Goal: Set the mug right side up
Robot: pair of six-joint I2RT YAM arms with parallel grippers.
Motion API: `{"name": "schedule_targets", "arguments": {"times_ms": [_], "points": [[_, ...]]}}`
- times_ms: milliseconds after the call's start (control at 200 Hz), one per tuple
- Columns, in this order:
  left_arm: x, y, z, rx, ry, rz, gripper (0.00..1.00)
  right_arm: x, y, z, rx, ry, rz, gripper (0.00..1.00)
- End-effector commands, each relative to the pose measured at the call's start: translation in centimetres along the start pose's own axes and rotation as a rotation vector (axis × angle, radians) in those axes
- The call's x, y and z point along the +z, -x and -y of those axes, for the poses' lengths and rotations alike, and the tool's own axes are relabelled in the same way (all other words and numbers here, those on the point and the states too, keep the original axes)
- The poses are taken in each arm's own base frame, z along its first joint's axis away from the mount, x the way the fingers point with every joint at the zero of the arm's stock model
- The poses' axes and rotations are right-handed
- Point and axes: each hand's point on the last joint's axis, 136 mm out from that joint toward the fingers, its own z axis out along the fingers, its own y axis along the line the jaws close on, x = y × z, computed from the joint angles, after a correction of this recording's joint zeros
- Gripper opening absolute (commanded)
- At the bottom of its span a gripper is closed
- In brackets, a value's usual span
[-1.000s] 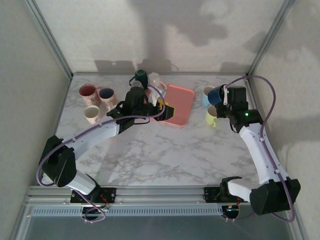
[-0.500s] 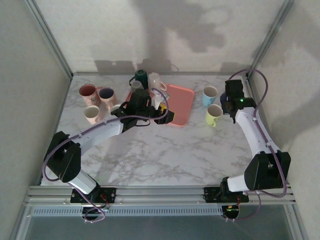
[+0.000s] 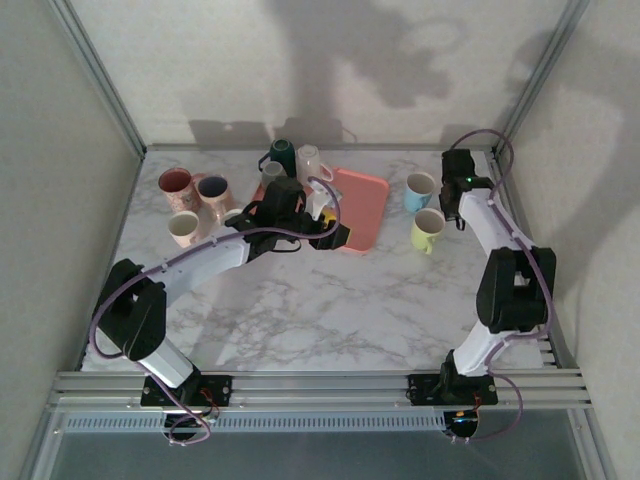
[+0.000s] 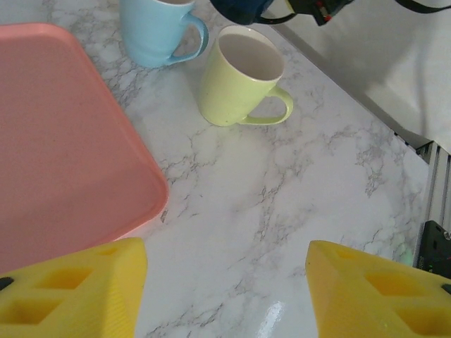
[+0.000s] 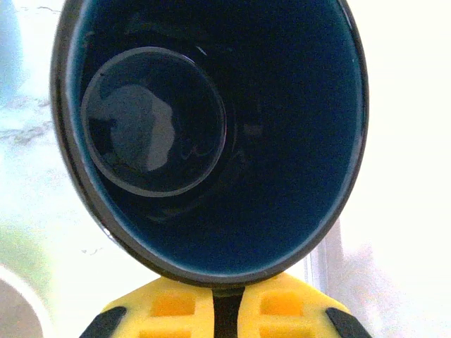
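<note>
The dark blue mug's opening (image 5: 229, 137) faces up, its bottom over clear marble; my right gripper should keep lowering it until flat, then release.
The mug (image 5: 211, 134) is dark blue and glossy inside, and its open mouth faces my right wrist camera. My right gripper (image 5: 227, 306) is shut on its handle at the bottom of that view, its yellow fingers pressed close together. In the top view the right gripper (image 3: 453, 196) is at the back right of the table, close to the corner post. The left wrist view catches the mug (image 4: 239, 8) at its top edge. My left gripper (image 4: 225, 282) stands open over bare marble beside the pink tray (image 4: 63, 141), with nothing between its fingers.
A light blue mug (image 3: 419, 188) and a yellow-green mug (image 3: 427, 229) stand upright just left of the right gripper. Several mugs (image 3: 190, 195) cluster at the back left, and a dark green one (image 3: 281, 152) and a white one (image 3: 309, 160) stand on the back left part of the tray (image 3: 362, 205). Enclosure walls ring the table.
The right arm has swung towards the back right corner with the dark blue mug in its grip. The left gripper has shifted slightly to the right near the tray.
</note>
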Motion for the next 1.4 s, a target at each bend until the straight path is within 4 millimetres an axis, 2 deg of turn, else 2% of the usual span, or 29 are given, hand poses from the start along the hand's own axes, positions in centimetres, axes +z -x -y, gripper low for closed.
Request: {"name": "schedule_targets", "arguments": {"times_ms": [0, 300, 461, 651, 791, 846, 921, 1046, 1247, 1397], "points": [[0.3, 0.5, 0.1, 0.023, -0.016, -0.007, 0.61, 0.3, 3.4, 1.9, 0.06, -0.082, 0.079, 0.0], [0.8, 0.4, -0.2, 0.022, -0.014, -0.022, 0.61, 3.4, 4.9, 0.5, 0.013, -0.088, 0.069, 0.0], [1.1, 0.4, -0.3, 0.018, -0.016, -0.028, 0.62, 5.2, 4.9, -0.3, -0.016, -0.087, 0.037, 0.0], [1.4, 0.6, -0.4, 0.02, -0.016, -0.039, 0.62, 6.4, 4.8, -1.0, -0.027, -0.074, 0.024, 0.0], [1.7, 0.9, -0.5, 0.022, -0.017, -0.044, 0.62, 7.0, 4.3, -1.6, -0.032, -0.057, 0.001, 0.06], [1.8, 1.0, -0.5, 0.023, -0.018, -0.043, 0.62, 7.0, 4.2, -1.6, -0.03, -0.055, -0.002, 0.14], [1.9, 1.1, -0.5, 0.021, -0.017, -0.042, 0.62, 6.3, 4.2, -1.2, -0.02, -0.057, -0.002, 0.27], [2.0, 1.3, -0.6, 0.011, -0.014, -0.035, 0.62, 4.1, 4.3, 0.0, 0.015, -0.062, 0.026, 0.37], [1.6, 2.3, -0.4, -0.017, -0.008, -0.011, 0.62, -1.0, 3.2, 1.8, 0.117, -0.004, 0.073, 0.43], [0.5, 3.4, -0.6, -0.053, 0.041, 0.025, 0.62, -5.0, 1.3, 0.8, 0.286, 0.235, 0.12, 0.45]]}}
